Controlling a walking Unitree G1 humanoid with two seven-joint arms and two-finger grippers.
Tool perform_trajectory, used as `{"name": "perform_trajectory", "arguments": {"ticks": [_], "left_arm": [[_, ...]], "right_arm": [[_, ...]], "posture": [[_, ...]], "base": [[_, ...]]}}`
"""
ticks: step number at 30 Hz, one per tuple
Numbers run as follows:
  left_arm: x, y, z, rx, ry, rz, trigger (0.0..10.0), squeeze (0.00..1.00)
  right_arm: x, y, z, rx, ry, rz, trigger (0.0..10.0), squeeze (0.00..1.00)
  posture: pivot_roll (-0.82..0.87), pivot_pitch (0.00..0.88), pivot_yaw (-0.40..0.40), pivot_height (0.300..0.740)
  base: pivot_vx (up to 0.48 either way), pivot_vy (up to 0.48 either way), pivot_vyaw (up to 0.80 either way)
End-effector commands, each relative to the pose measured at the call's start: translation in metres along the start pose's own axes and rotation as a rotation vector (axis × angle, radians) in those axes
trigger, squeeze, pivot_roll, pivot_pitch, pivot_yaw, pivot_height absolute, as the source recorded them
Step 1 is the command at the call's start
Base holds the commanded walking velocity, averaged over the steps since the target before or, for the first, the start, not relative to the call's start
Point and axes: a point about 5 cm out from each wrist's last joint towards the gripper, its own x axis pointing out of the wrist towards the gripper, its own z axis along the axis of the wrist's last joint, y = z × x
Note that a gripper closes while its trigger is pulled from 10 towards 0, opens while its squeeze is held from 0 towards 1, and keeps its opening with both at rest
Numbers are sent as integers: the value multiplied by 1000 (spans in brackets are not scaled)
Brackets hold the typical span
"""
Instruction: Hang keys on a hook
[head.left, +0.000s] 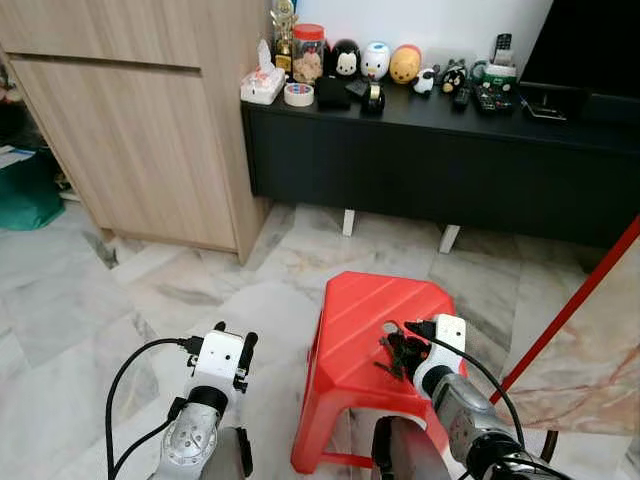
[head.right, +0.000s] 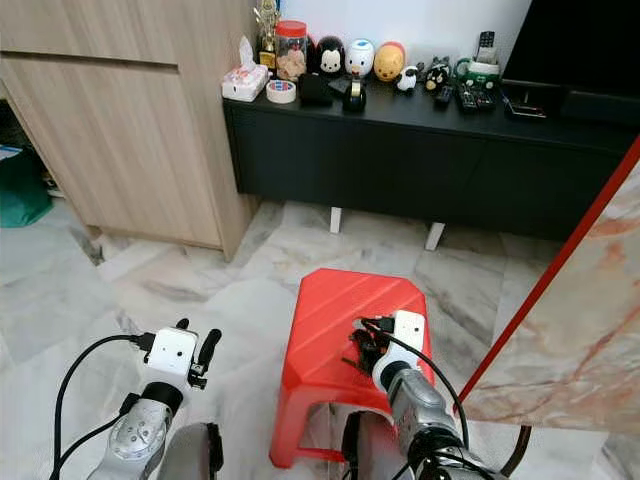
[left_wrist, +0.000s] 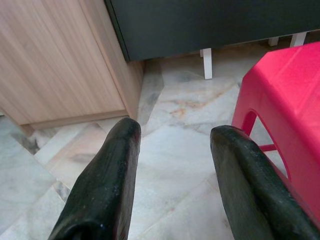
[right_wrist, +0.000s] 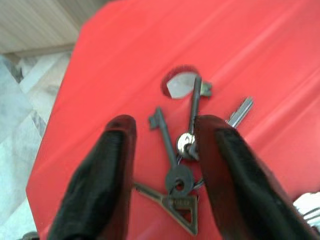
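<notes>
I expect the key (right_wrist: 186, 213) with the triangular head to come along and dangle when I lift the keys, because a thin ring joins it to the other keys.
A bunch of dark keys (right_wrist: 179, 176) on a ring lies flat on top of a red plastic stool (head.left: 362, 305), beside the small hole (right_wrist: 180, 86) in its seat. My right gripper (right_wrist: 162, 125) is down over the bunch and open. One black finger (right_wrist: 112, 165) stands on each side of the keys, close to the seat. From the head, the keys (head.left: 393, 356) show just past the right wrist. To the left of the stool, my left gripper (head.left: 235, 338) hovers over the marble floor, open (left_wrist: 175, 132) and holding nothing.
A low black cabinet (head.left: 430, 160) with figurines, tape rolls and remotes on top runs along the far wall. A tall wooden cupboard (head.left: 140, 130) stands at the left. A red-edged marble panel (head.left: 590, 340) leans at the right. A green bag (head.left: 25, 190) sits far left.
</notes>
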Motion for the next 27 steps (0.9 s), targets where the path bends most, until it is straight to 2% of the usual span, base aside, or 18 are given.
{"name": "perform_trajectory", "arguments": {"ticks": [1,7,10,15,16,17,18,24,27], "left_arm": [[-2,-3,-1,11,0,-5,10000,0],[-4,-5,-1,6,1,-4,10000,0],[-5,-6,-1,3,3,-2,10000,0],[-6,-7,-3,-1,8,0,10000,0],[-7,-8,-3,-2,9,1,10000,0],[-7,-8,-3,-2,9,2,10000,0],[-8,-7,-3,-3,10,4,10000,0],[-11,-9,-3,-6,12,8,10000,0],[-13,-9,-4,-9,13,10,10000,0]], "right_arm": [[2,2,-1,-20,32,-4,10000,1000],[2,4,0,-53,44,11,10000,1000],[4,9,6,-77,15,48,10000,1000],[6,14,11,-185,16,82,10000,1000],[6,15,12,-209,21,85,10000,933],[7,16,13,-215,23,87,10000,933],[7,15,13,-236,37,77,10000,0],[7,11,13,-331,96,41,10000,0],[8,11,15,-349,103,30,10000,0]], "posture": [[96,48,-90,568],[98,50,-97,568],[98,54,-99,568],[99,61,-105,568],[100,66,-108,568],[100,66,-108,568],[100,68,-110,568],[101,82,-116,568],[99,96,-120,568]], "base": [[0,0,0],[0,0,0],[0,0,0],[0,0,0],[0,0,0],[0,0,0],[0,0,0],[0,0,0],[0,0,0]]}}
